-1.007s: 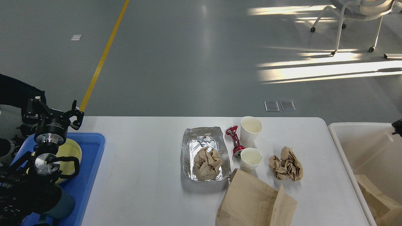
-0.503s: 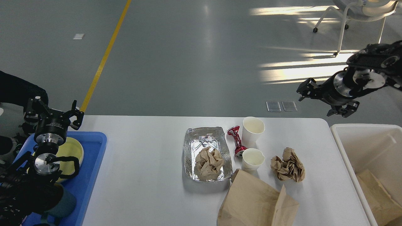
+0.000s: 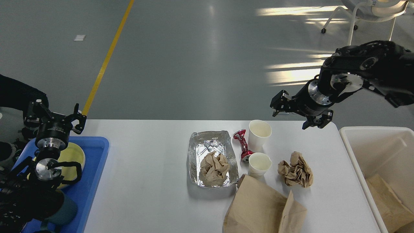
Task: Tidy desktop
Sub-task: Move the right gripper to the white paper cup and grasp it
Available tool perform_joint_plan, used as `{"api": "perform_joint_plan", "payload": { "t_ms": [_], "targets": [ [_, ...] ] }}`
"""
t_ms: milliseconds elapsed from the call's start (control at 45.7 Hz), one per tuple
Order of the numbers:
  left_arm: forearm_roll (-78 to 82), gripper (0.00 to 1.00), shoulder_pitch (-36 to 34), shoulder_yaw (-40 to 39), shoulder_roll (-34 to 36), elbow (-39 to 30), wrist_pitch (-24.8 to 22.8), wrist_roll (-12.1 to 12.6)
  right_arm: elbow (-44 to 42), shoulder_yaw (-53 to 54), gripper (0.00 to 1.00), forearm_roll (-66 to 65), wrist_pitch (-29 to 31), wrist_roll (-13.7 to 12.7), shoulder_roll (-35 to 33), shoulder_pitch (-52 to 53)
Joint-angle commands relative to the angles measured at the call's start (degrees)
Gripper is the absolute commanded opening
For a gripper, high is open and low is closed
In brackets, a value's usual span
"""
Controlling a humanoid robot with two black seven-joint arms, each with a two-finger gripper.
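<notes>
I expect the crushed red can to stay put, as its flared base rests on the desktop, when I lift the far white paper cup beside it.
The white desktop holds a foil tray with a crumpled brown paper ball in it. To its right are a crushed red can, two white paper cups, another crumpled brown paper and a flat brown paper bag. My right gripper hangs open and empty above the desktop's far edge, just right of the far cup. My left gripper is open and empty above the blue tray.
The blue tray at the left holds a yellow-green plate. An off-white bin stands at the desktop's right end with brown paper inside. A wheeled chair stands on the grey floor far right.
My right arm has come in from the right and swung left and up, from outside the view to above the desktop's far edge near the far cup. The left arm has not moved.
</notes>
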Motion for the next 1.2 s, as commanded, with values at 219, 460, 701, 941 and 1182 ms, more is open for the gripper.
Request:
{"api": "perform_joint_plan", "payload": {
  "t_ms": [219, 460, 701, 941, 1182],
  "targets": [
    [0.0, 0.96, 0.0, 0.0, 0.0, 0.0, 0.0, 0.0, -17.1, 8.7, 1.0, 0.0, -6.9, 0.0, 8.0, -18.1],
    [0.0, 0.96, 0.0, 0.0, 0.0, 0.0, 0.0, 0.0, -22.1, 9.2, 1.0, -0.1, -14.9, 0.0, 11.8, -23.9],
    [0.0, 0.96, 0.0, 0.0, 0.0, 0.0, 0.0, 0.0, -23.0, 9.3, 0.99, -0.1, -21.8, 0.0, 13.3, -27.4],
    [-0.1, 0.96, 0.0, 0.0, 0.0, 0.0, 0.0, 0.0, -22.2, 9.2, 0.56, -0.1, -24.2, 0.0, 13.3, -28.5],
    [-0.1, 0.96, 0.0, 0.0, 0.0, 0.0, 0.0, 0.0, -22.8, 9.4, 0.0, 0.1, -24.7, 0.0, 13.3, -28.7]
  ]
}}
